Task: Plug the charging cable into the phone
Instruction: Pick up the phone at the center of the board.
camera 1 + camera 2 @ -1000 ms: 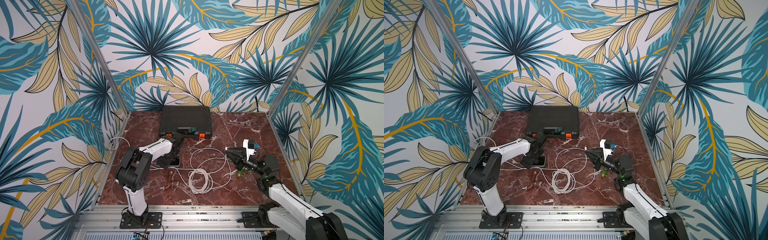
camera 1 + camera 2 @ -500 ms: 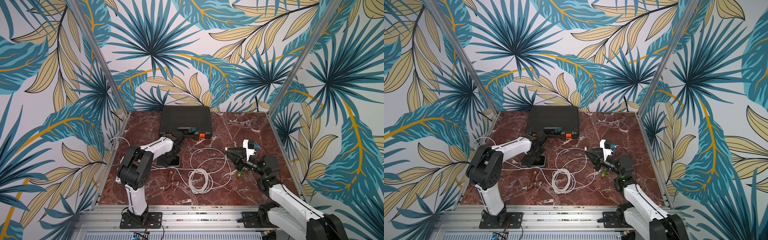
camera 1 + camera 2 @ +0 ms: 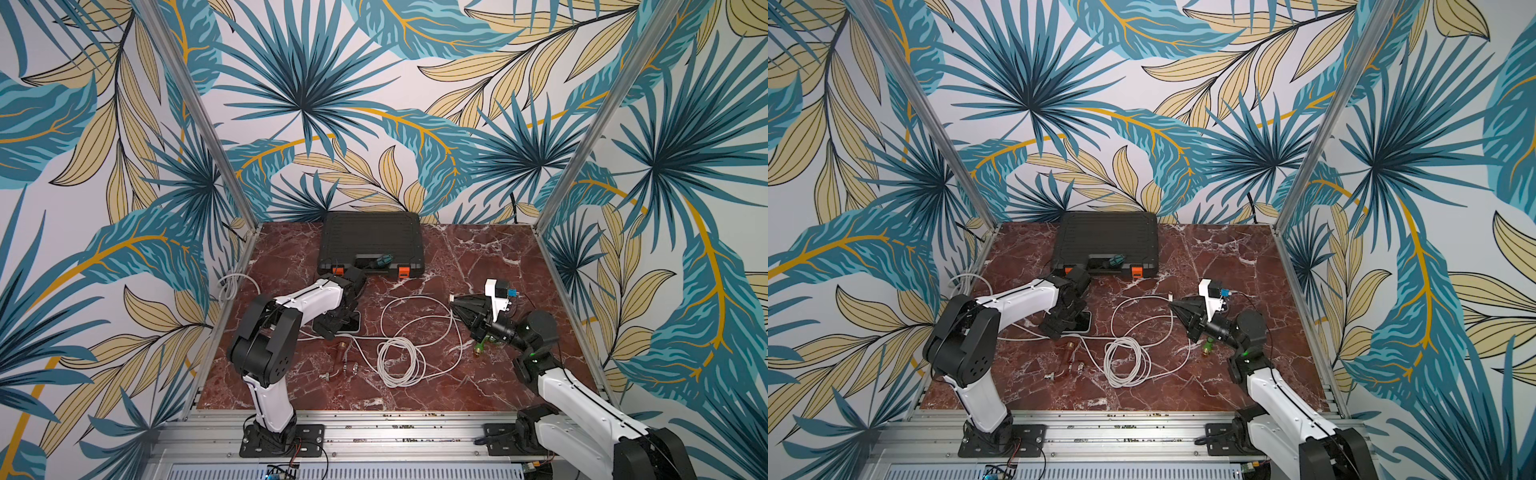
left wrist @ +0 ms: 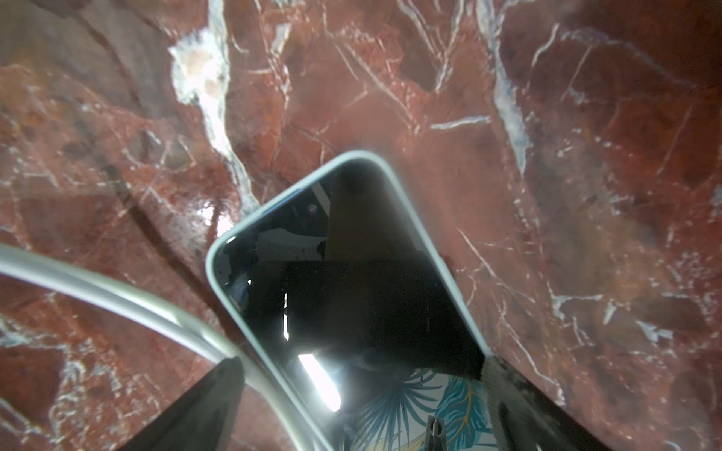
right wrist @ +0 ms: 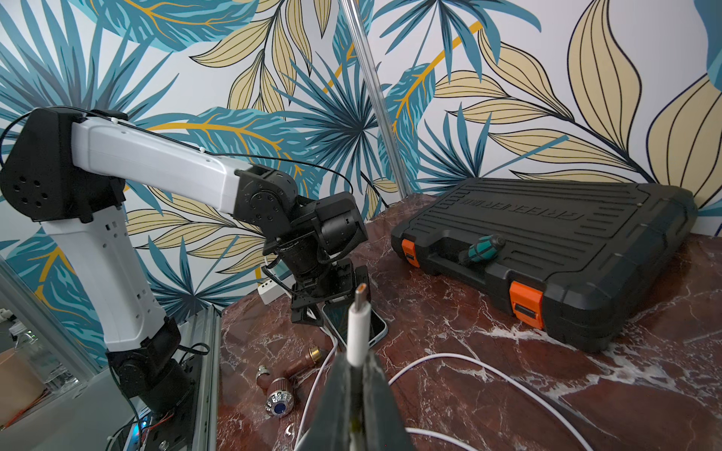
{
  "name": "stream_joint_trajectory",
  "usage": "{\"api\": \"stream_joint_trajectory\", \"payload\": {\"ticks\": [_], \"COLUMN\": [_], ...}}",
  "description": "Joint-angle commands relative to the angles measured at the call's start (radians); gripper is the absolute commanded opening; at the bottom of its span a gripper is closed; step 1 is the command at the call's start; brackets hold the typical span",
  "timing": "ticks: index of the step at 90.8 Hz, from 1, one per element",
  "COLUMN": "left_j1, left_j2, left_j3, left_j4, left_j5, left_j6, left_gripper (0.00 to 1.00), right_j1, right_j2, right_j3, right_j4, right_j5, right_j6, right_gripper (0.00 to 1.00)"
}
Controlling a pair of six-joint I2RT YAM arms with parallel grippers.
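Observation:
The charging cable [image 4: 272,392] rests against the phone's edge inside my left gripper's fingers, so that gripper should first move and turn the phone clear of the cable.
A dark-screened phone [image 3: 352,325] [image 3: 1084,322] in a pale case lies flat on the marble at centre left. My left gripper [image 3: 332,328] [image 3: 1059,325] hangs low over it, open. In the left wrist view the left gripper [image 4: 361,367] straddles the phone [image 4: 351,281]; one finger sits at the phone's edge. The other finger stands outside a stretch of charging cable [image 4: 117,304]. My right gripper [image 3: 456,303] [image 3: 1174,306] [image 5: 355,363] is shut on the cable's plug [image 5: 358,324], which points toward the phone [image 5: 377,324]. The white cable lies coiled [image 3: 399,359] [image 3: 1127,361] between the arms.
A black tool case [image 3: 372,239] [image 3: 1106,239] [image 5: 547,234] with orange latches lies at the back, a teal screwdriver [image 3: 382,262] [image 5: 482,248] on it. Copper fittings [image 3: 340,359] [image 5: 279,394] lie in front of the phone. A green-capped piece [image 3: 482,345] rests under my right wrist.
My left wrist has swung slightly toward the front left over the phone. The right arm and the plug have stayed put.

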Motion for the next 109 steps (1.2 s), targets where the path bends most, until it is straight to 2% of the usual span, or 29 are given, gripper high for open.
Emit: {"api": "stream_joint_trajectory", "payload": {"ticks": [1,46,65,76,96,109], "left_j1": [0.005,0.008,0.009,0.008,0.008,0.008], "left_j2": [0.016,0.05,0.105,0.085,-0.018,-0.036], "left_j3": [-0.017,0.086,0.127,0.11,0.071,0.014], "left_j4": [0.039,0.027,0.018,0.012,-0.041,0.008], "left_j5": [0.013,-0.045,-0.029,-0.021,-0.093,-0.05], "left_j6": [-0.007,0.063,0.113,0.119,0.095,0.085], "left_gripper": [1.0,1.0,1.0,1.0,1.0,1.0], "right_j1": [0.008,0.009,0.01,0.01,0.011,0.013], "right_j2": [-0.007,-0.017,-0.026,-0.028,-0.026,-0.021], "right_j3": [-0.011,-0.013,-0.014,-0.017,-0.029,-0.036], "right_j4": [-0.005,-0.02,-0.027,-0.031,-0.019,-0.004], "right_j5": [0.007,0.013,0.018,0.02,0.024,0.025], "right_j6": [-0.012,-0.017,-0.018,-0.02,-0.018,-0.012], "right_gripper": [0.0,0.0,0.0,0.0,0.0,0.0]}}
